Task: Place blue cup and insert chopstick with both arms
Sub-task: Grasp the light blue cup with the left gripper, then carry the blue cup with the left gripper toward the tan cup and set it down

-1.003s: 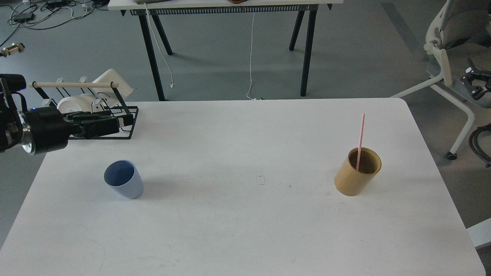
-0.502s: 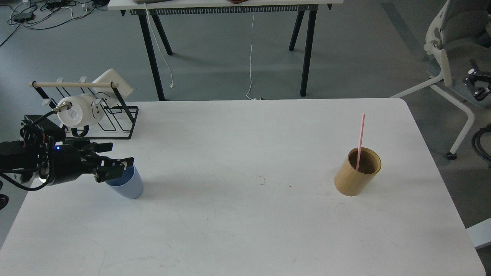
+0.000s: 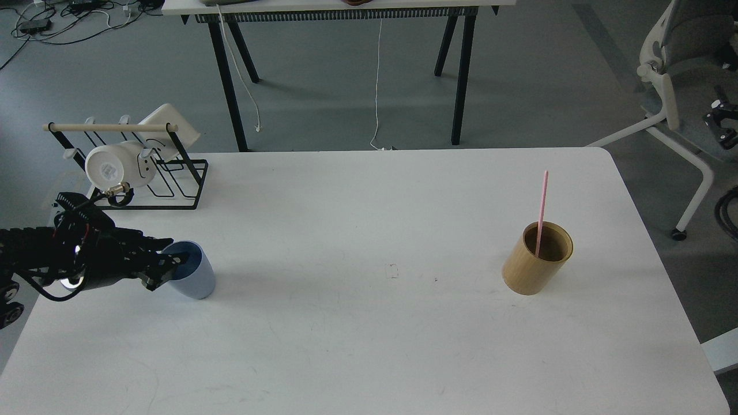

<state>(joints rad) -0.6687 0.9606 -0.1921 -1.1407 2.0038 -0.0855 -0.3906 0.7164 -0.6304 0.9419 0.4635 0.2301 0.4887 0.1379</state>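
Note:
I expect the blue cup to be empty when I carry it, because I can see only the plain blue inside in the cup's opening.
The blue cup stands upright on the white table at the left. My left gripper is at the cup's left rim, fingers apart, straddling the near-left wall. A round bamboo cup stands at the right with one pink drinking straw upright inside it. A small dark part at the far right edge, in front of the chair, looks like my right gripper; its fingers cannot be told apart.
A black wire rack with a wooden bar and white cups sits at the table's back left corner. A white chair stands beyond the right edge, and a second table behind.
My left gripper came down from beside the rack to the blue cup and now sits lower at its left rim. The dark part at the right edge stayed nearly in place.

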